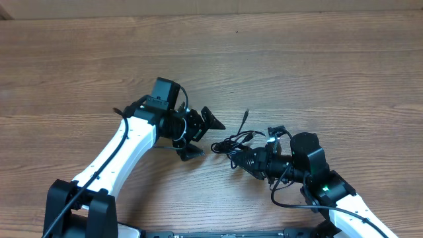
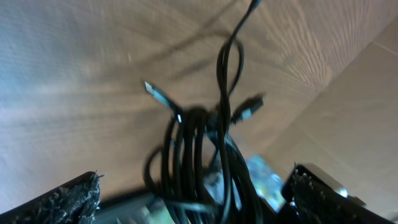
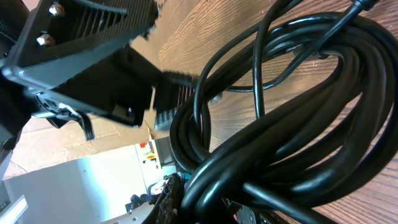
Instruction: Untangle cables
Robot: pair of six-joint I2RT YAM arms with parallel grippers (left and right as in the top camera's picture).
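Next, I clamp the loops sticking out (image 1: 217, 147) at the bundle's loose end with my left gripper before my right gripper pulls, because only my right gripper holds the tight bundle (image 1: 234, 143).
The cables (image 1: 232, 141) are a tight black bundle held above the wooden table between my two grippers. One plug end (image 1: 245, 115) sticks out toward the far side. My left gripper (image 1: 203, 135) stands open just left of the bundle, one finger on each side of its left end, not closed on it. The left wrist view shows the cables (image 2: 199, 149) hanging between the wide-apart fingertips (image 2: 69, 200), with grey plug ends (image 2: 154, 92) poking out. My right gripper (image 1: 242, 159) is shut on the bundle from the right. Thick loops of the cables (image 3: 280, 118) fill the right wrist view.
The wooden table (image 1: 317, 59) stretches far and to both sides of the arms. In the right wrist view the black body of the left gripper (image 3: 87, 56) looms close behind the bundle. The robot's own thicker cable (image 1: 291, 201) loops by the right arm.
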